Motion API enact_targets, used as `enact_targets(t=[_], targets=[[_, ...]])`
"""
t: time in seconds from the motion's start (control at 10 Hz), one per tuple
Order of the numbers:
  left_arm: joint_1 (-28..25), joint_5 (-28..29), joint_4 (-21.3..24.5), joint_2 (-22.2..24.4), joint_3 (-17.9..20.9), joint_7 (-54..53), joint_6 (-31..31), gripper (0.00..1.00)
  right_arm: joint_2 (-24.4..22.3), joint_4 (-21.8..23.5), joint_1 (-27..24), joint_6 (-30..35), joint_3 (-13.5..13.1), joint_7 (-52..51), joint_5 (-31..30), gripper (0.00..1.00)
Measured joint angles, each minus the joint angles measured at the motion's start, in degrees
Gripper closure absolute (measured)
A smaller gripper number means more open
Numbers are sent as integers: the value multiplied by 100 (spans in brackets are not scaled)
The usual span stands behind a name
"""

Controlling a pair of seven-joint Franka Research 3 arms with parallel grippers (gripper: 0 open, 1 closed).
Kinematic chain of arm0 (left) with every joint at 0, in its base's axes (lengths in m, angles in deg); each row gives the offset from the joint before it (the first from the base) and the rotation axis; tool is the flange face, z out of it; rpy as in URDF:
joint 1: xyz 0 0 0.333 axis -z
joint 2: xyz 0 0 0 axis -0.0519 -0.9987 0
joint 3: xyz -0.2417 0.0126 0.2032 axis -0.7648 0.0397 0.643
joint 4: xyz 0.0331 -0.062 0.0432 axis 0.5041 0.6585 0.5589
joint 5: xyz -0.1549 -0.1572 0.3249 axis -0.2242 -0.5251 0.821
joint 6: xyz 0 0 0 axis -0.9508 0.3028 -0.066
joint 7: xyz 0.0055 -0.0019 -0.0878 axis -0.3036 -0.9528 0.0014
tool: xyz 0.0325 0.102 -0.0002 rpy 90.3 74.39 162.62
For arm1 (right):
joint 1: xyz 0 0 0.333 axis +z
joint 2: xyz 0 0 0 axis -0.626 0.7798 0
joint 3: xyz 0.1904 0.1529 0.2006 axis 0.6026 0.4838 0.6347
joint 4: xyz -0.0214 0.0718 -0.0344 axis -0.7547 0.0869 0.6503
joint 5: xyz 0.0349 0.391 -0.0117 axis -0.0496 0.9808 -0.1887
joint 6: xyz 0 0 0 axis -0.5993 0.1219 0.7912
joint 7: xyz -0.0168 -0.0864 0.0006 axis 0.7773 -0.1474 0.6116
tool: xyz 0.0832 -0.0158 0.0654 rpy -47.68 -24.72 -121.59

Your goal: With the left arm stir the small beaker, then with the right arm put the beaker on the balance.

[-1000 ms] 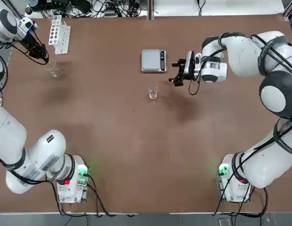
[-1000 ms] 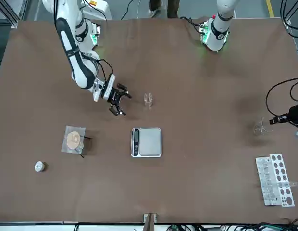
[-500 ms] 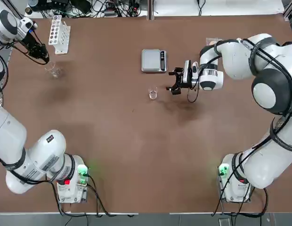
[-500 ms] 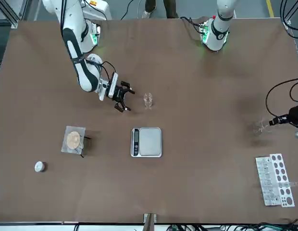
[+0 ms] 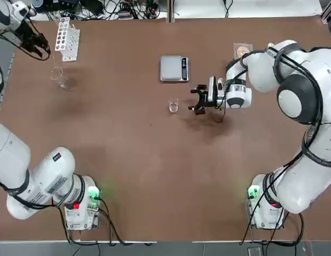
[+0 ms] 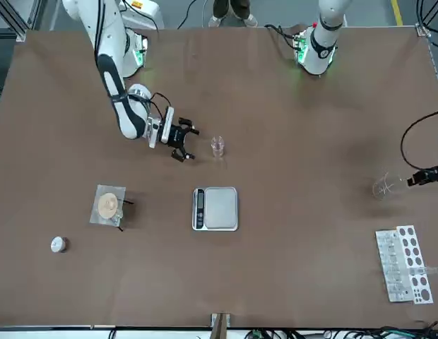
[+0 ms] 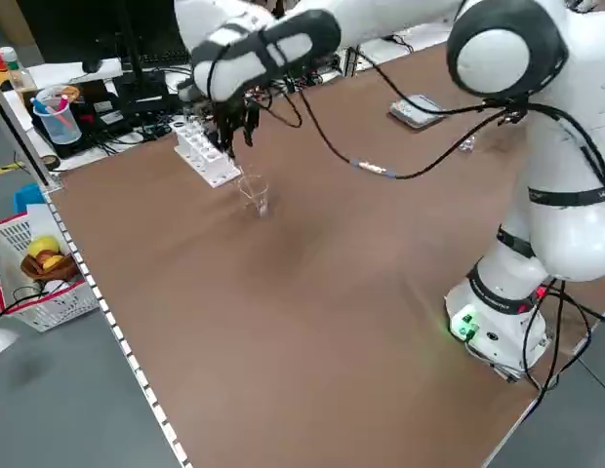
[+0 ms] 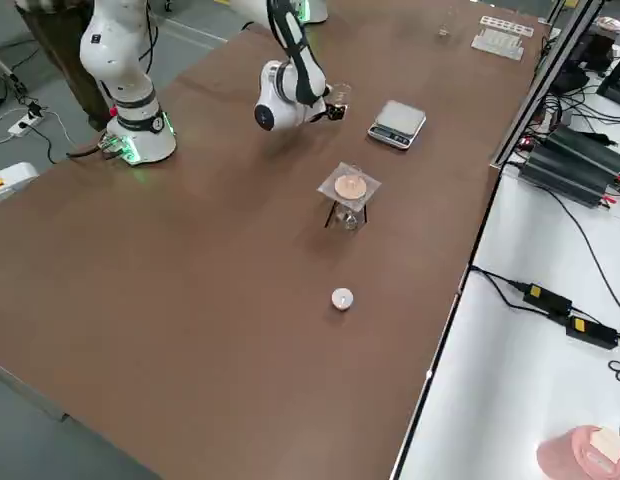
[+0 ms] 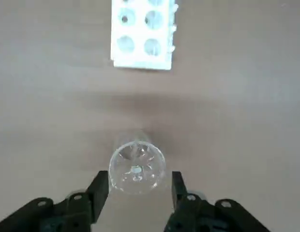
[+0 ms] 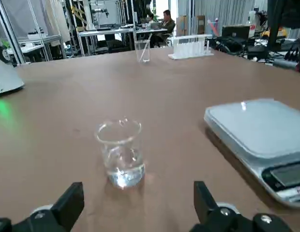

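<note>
Clear liquid (image 10: 126, 175) is low in the small beaker (image 6: 217, 146). The liquid should stay under the beaker's rim when I move the beaker to the balance.
The small beaker (image 5: 173, 105) stands upright on the brown table just in front of the balance (image 5: 174, 68). My right gripper (image 5: 196, 100) hangs low beside the beaker on its right, a short gap away, fingers open and pointed at it. In the right wrist view the small beaker (image 10: 121, 152) sits ahead between the spread fingers, with the balance (image 10: 256, 135) beside it. My left gripper (image 5: 40, 45) is at the far left corner, open and holding nothing, above a larger glass (image 9: 136, 166).
The larger glass (image 5: 58, 76) with a thin rod leaning in it stands at far left, next to a white tube rack (image 5: 67, 38). A square dish on a stand (image 6: 109, 206) and a small white disc (image 6: 58, 244) lie on the right arm's side.
My right gripper swung in toward the small beaker and now points at it from close by. My left gripper opened and rose higher above the larger glass.
</note>
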Motion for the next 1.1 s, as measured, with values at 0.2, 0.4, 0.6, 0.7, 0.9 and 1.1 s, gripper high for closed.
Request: enact_targets(t=[0.2, 0.4, 0.6, 0.7, 0.9, 1.1], targets=[[12, 1, -1, 470, -180, 13, -109, 19, 183, -77, -24, 158, -11, -30, 191, 0], [19, 2, -3, 833, -546, 208, -221, 0, 321, -204, -7, 241, 31, -45, 338, 0], [32, 3, -109, 1088, -933, 348, -408, 0, 487, -307, 32, 291, 73, -113, 427, 0], [56, 3, -303, 1123, -1017, 528, -734, 0, 567, -363, 66, 324, 81, -151, 441, 0], [167, 3, -757, 1145, -1014, 908, -1278, 0, 653, -516, 162, 360, 92, -184, 449, 0], [1142, 19, -990, 1304, -345, 1270, -1817, 0, 676, -605, 214, 374, 189, -185, 555, 0]])
